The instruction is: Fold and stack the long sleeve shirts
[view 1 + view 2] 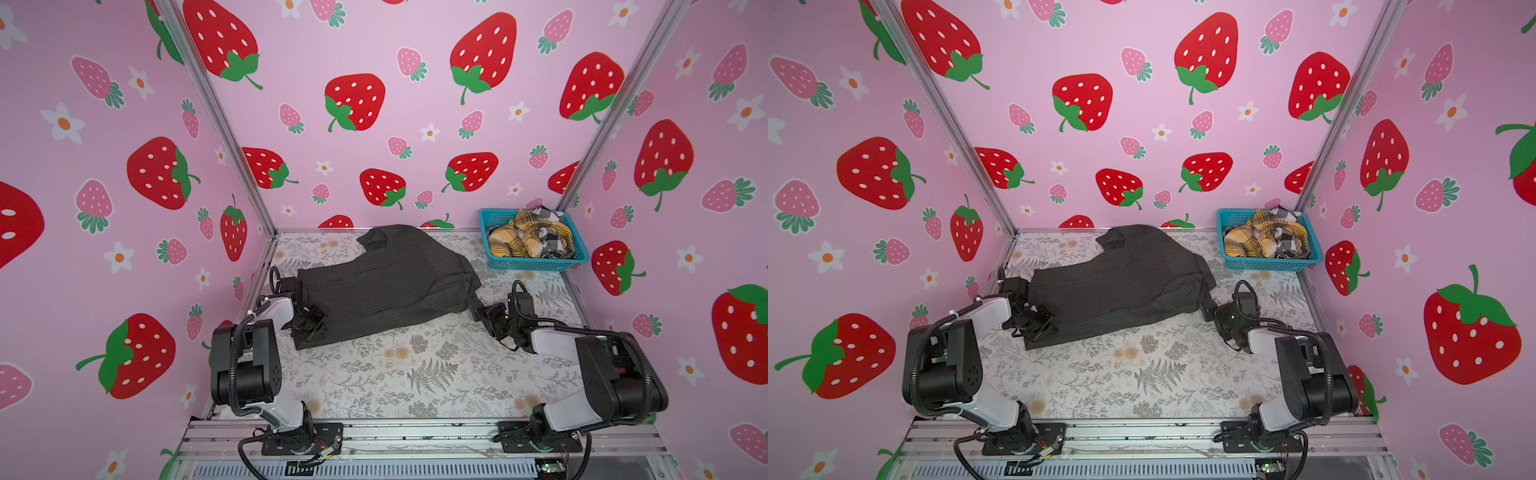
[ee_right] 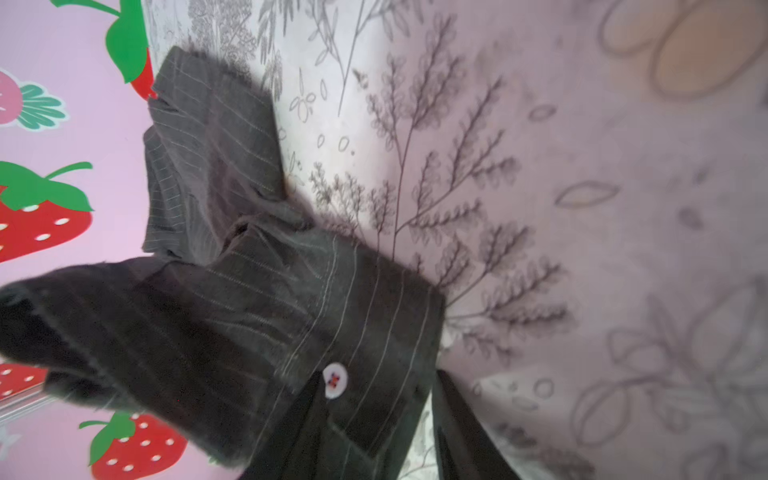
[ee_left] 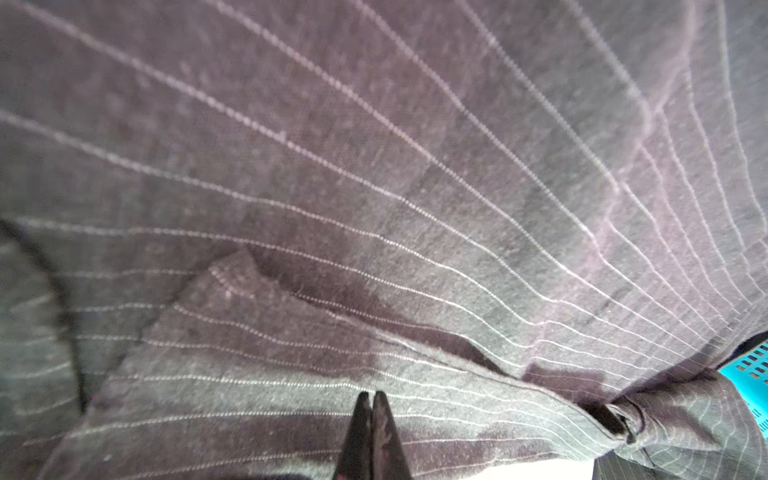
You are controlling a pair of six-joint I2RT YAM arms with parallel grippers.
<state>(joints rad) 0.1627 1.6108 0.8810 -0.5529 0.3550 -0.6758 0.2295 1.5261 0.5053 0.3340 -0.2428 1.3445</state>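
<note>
Next, I bring the cuff [image 1: 477, 308] across the body [image 1: 365, 312] with my right gripper so my left gripper can take it, because the cuff sticks out beyond the shirt's body, far from my left gripper.
A charcoal pinstriped long sleeve shirt [image 1: 386, 278] [image 1: 1117, 282] lies spread across the back half of the table. My left gripper [image 1: 309, 324] [image 1: 1038, 324] sits at its near-left hem corner. In the left wrist view its fingers [image 3: 372, 395] are pressed together against the striped cloth [image 3: 374, 187]; I cannot tell if any is pinched. My right gripper [image 1: 478, 309] [image 1: 1208, 309] is at the sleeve end on the right. In the right wrist view its fingers [image 2: 380, 380] stand apart around the cuff [image 2: 374, 332] with a white button [image 2: 335, 380].
A teal mesh basket [image 1: 536, 264] [image 1: 1271, 264] [image 3: 752, 370] stands in the back-right corner, holding a mustard plaid shirt [image 1: 523, 241] [image 1: 1254, 241] and a black-and-white check shirt [image 1: 555, 245] [image 1: 1287, 245]. Pink strawberry walls close in three sides. Floral tabletop [image 1: 415, 374] spreads toward the front.
</note>
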